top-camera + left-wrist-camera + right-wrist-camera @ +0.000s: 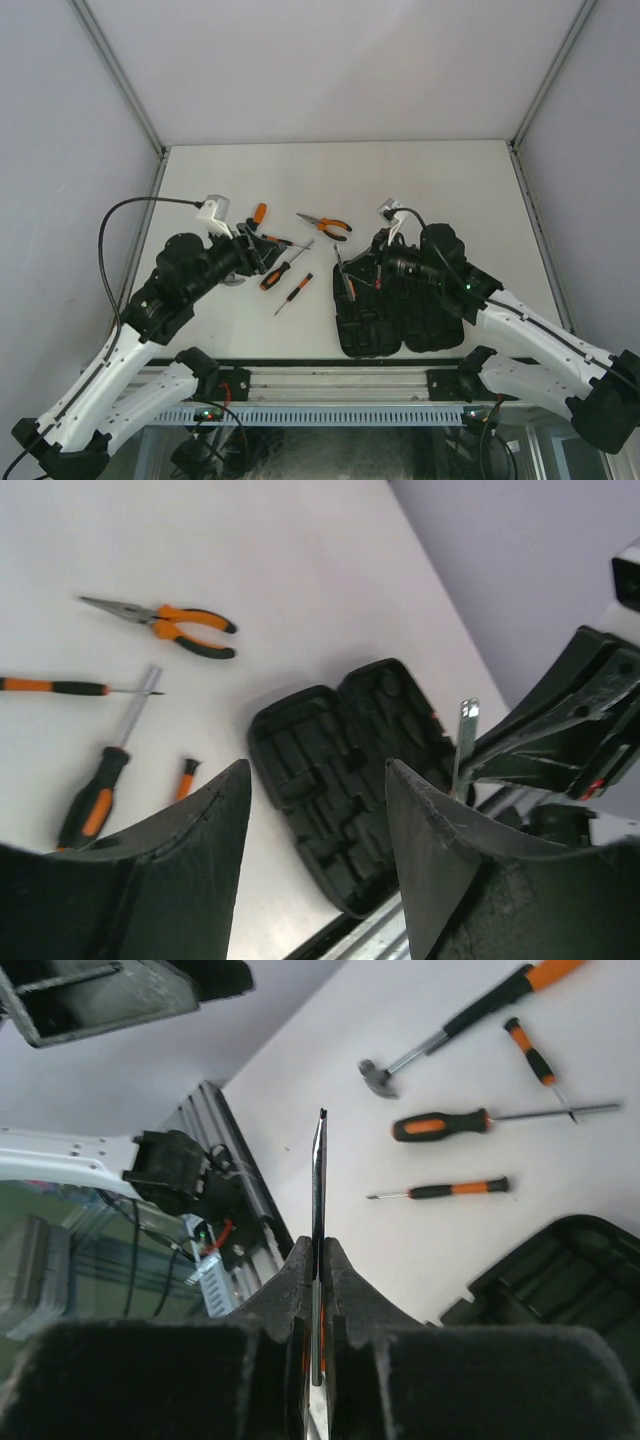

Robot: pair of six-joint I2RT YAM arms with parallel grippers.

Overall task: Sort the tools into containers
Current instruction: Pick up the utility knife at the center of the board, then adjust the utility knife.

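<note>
The flat metal shaft [466, 728] stands clear of my right gripper's fingers. My left gripper should keep moving in until its open fingers are on both sides of the shaft [338, 256], and then close.
The black tool case [400, 315] lies open at the near edge, its moulded slots showing [340, 770]. My right gripper [320, 1245] is shut on a utility knife [318, 1175]; the flat metal body sticks out past the fingertips and orange shows between the fingers. In the top view it hangs over the case's left half [343, 270]. My left gripper [316, 770] is open and holds nothing, hovering above loose tools [260, 250]. On the table lie the pliers [325, 225], a hammer [450, 1025], a thick screwdriver [275, 275] and thin screwdrivers [293, 293] [60, 687].
White table [420, 190] with grey walls around it. An aluminium rail [330, 385] runs along the near edge, just in front of the case. Both arm bases sit at that rail.
</note>
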